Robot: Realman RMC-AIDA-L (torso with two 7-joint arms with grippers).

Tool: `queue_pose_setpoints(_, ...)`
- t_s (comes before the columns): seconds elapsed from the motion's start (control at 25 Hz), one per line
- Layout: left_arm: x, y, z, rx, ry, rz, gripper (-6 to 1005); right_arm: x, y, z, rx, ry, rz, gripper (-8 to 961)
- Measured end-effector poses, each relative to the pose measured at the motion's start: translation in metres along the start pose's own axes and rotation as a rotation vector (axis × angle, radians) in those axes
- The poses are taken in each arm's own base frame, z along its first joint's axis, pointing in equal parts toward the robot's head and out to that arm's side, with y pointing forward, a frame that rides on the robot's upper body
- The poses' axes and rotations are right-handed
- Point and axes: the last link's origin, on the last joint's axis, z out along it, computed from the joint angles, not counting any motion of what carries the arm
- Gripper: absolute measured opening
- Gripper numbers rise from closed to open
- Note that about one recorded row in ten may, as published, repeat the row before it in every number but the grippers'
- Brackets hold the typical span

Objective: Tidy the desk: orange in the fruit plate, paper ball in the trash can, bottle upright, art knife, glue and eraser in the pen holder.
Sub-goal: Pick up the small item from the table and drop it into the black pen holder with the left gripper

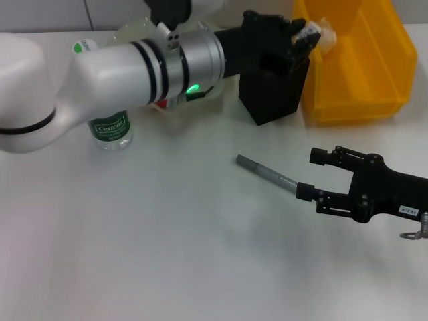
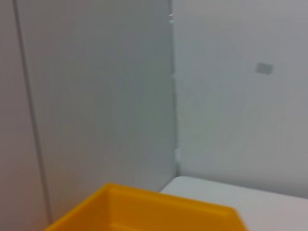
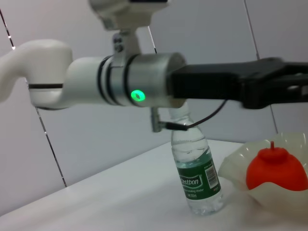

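My left gripper has the small white piece (image 1: 309, 30) at the ends of its fingers above the black pen holder (image 1: 273, 92). It should keep going toward the pen holder's opening and let go there.
My left gripper (image 1: 306, 35) reaches across the desk and hangs over the gap between the black pen holder (image 1: 274, 90) and the yellow trash can (image 1: 361, 60). The white paper ball (image 1: 327, 32) shows just beyond it, inside the can's outline. My right gripper (image 1: 316, 174) is open low over the table at the right. The grey art knife (image 1: 266, 172) lies flat there, one end beside the gripper's lower finger. The bottle (image 3: 197, 178) stands upright. The orange (image 3: 276, 169) sits in the fruit plate (image 3: 238, 166). The glue is out of view, and the eraser is held in my left gripper.
The left arm's thick white forearm (image 1: 134, 67) spans the back of the desk above the bottle (image 1: 110, 128) and hides most of the plate. The trash can's rim (image 2: 144, 204) stands close to the grey wall panels.
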Motion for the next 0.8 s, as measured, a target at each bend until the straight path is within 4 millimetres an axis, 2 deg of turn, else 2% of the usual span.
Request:
queue_pose_setpoints(0.32,0.004,-0.017,0.018,0.098,-0.048,-0.005,276,-0.002,0.000,0.004,-0.012,-0.003,-0.007,810)
queue_pose_setpoints(0.8,0.001,-0.020,0.018,0.115,-0.055,-0.024,280,-0.003,0.001,0.004,-0.021,-0.007,-0.008,810)
